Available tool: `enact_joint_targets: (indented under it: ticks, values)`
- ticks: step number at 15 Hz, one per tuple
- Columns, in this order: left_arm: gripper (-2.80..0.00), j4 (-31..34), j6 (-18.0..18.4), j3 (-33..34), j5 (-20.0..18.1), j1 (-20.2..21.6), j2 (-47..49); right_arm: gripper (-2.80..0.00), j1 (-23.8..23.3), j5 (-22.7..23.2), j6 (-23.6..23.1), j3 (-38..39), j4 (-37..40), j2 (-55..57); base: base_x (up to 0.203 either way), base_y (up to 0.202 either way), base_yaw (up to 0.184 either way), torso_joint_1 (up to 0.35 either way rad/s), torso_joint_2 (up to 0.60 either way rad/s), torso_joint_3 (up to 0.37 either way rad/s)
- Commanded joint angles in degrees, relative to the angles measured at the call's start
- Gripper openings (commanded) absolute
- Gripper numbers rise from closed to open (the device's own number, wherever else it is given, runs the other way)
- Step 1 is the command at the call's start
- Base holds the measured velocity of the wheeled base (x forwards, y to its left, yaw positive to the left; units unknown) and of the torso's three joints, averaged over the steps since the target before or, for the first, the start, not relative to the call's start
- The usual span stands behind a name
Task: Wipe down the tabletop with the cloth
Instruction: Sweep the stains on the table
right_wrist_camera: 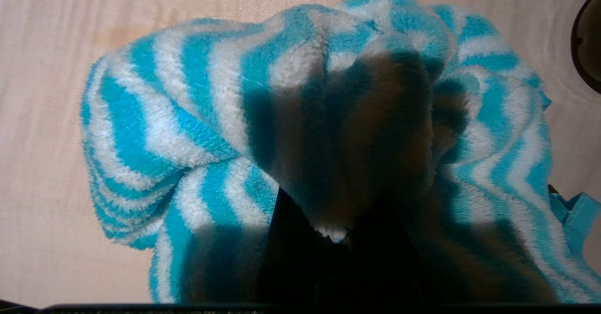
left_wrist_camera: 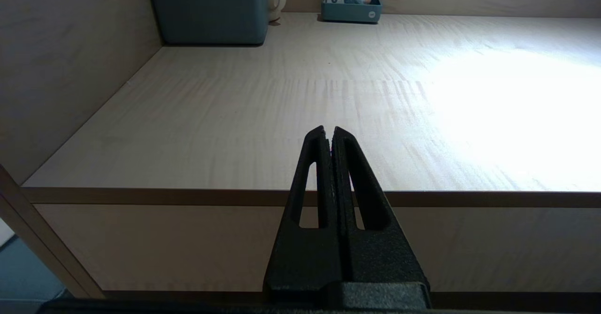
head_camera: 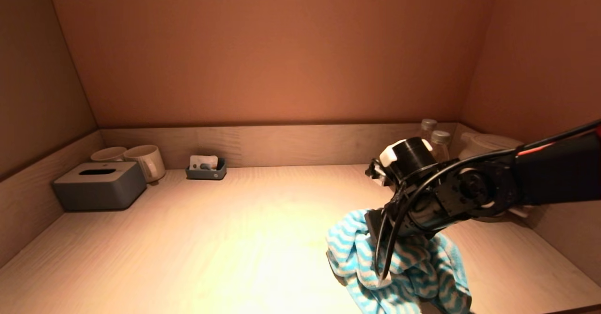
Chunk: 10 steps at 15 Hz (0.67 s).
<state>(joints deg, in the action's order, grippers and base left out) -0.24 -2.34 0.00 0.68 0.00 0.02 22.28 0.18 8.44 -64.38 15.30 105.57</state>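
A tan patch (right_wrist_camera: 120, 34) can be seen on the wood next to the cloth's edge, so the robot's right gripper needs to sweep the cloth back over that spot (head_camera: 321, 243) before it lifts the cloth.
A blue-and-white striped fluffy cloth (head_camera: 413, 267) lies bunched on the wooden tabletop (head_camera: 235, 229) at the front right. My right gripper (head_camera: 375, 232) points down into it and is shut on a fold of it. In the right wrist view the cloth (right_wrist_camera: 188, 117) drapes over the dark fingers (right_wrist_camera: 291, 239), hiding their tips, and rests on the wood. My left gripper (left_wrist_camera: 328, 133) is shut and empty, parked in front of and above the table's front edge (left_wrist_camera: 141, 196); it does not show in the head view.
A grey tissue box (head_camera: 99, 185) and two mugs (head_camera: 145, 161) stand at the back left, with a small grey tray (head_camera: 205, 168) beside them. Two bottles (head_camera: 434, 140) and a white kettle (head_camera: 488, 145) stand at the back right. Walls close three sides.
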Motion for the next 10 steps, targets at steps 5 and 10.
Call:
enact_joint_targets:
  ticks: [5,10]
  values:
    - [-2.8,-0.02,-0.03,0.0,0.02,0.0,-0.02,-2.8,3.91,-4.05,1.85,-0.05,0.35,10.09,0.0,0.0,0.0,0.0,0.0,0.0]
    - [-2.8,-0.02,-0.03,0.0,0.02,0.0,0.06,-2.8,5.51,-8.13,5.18,-11.73,0.68,17.73,0.0,0.0,0.0,0.0,0.0,0.0]
